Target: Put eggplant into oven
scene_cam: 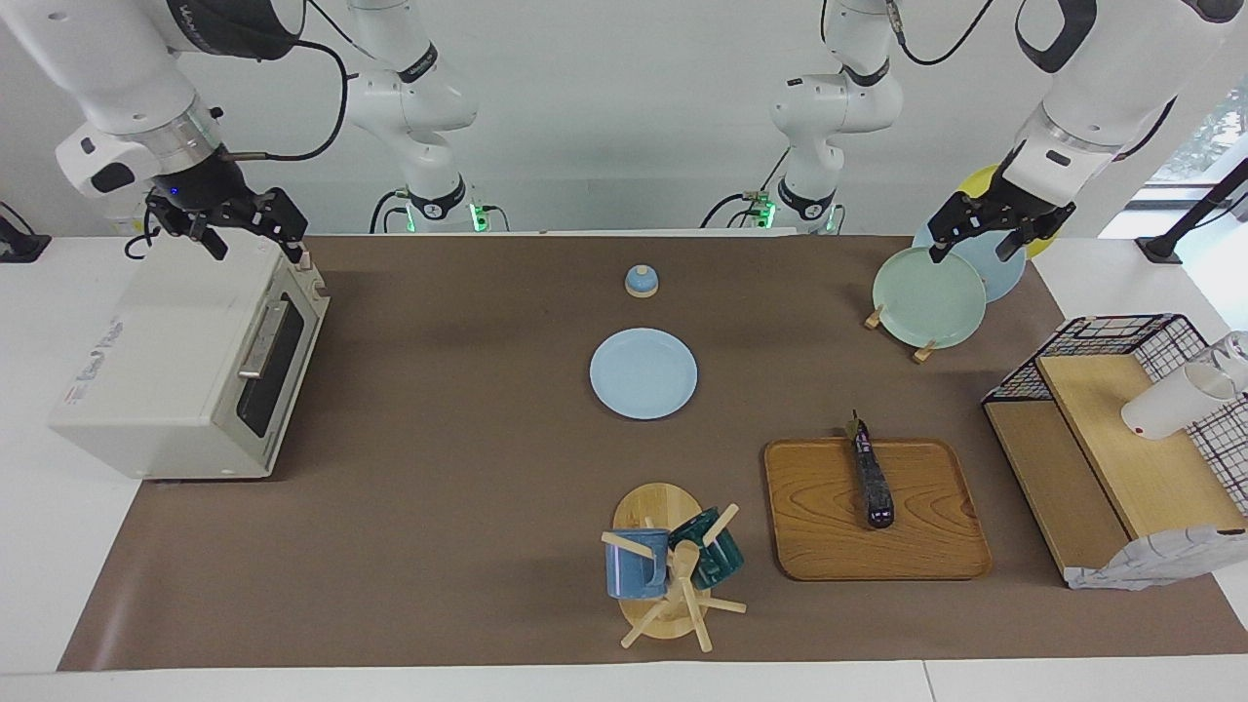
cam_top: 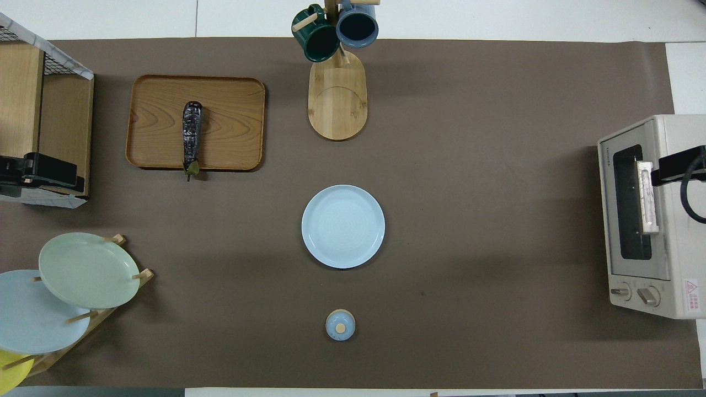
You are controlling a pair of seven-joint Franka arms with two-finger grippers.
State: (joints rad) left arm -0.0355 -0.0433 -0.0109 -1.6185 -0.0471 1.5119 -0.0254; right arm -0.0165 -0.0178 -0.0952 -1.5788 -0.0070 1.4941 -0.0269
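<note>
The oven door's handle [cam_top: 647,197] is along the oven's top front edge, so the glass door [cam_top: 625,225] will come down flat when my right gripper pulls it open.
The eggplant [scene_cam: 871,478] [cam_top: 191,135], dark and glossy, lies crosswise on a wooden tray [scene_cam: 936,546] [cam_top: 231,110] toward the left arm's end of the table. Its green stem tip points toward the robots and pokes over the tray's rim. The off-white oven [scene_cam: 166,361] [cam_top: 656,220] stands at the right arm's end, its glass door shut and facing the table's middle. My right gripper [scene_cam: 255,244] [cam_top: 681,165] hangs open over the oven's top, holding nothing. My left gripper [scene_cam: 975,244] [cam_top: 38,173] hangs open and empty by the wire rack's end nearer the robots.
A light blue plate [scene_cam: 643,372] lies mid-table, with a small blue lid [scene_cam: 641,281] nearer the robots. A mug tree [scene_cam: 673,565] holds two mugs beside the tray. A plate rack [scene_cam: 928,297] and a wire rack with wooden shelves [scene_cam: 1121,439] stand at the left arm's end.
</note>
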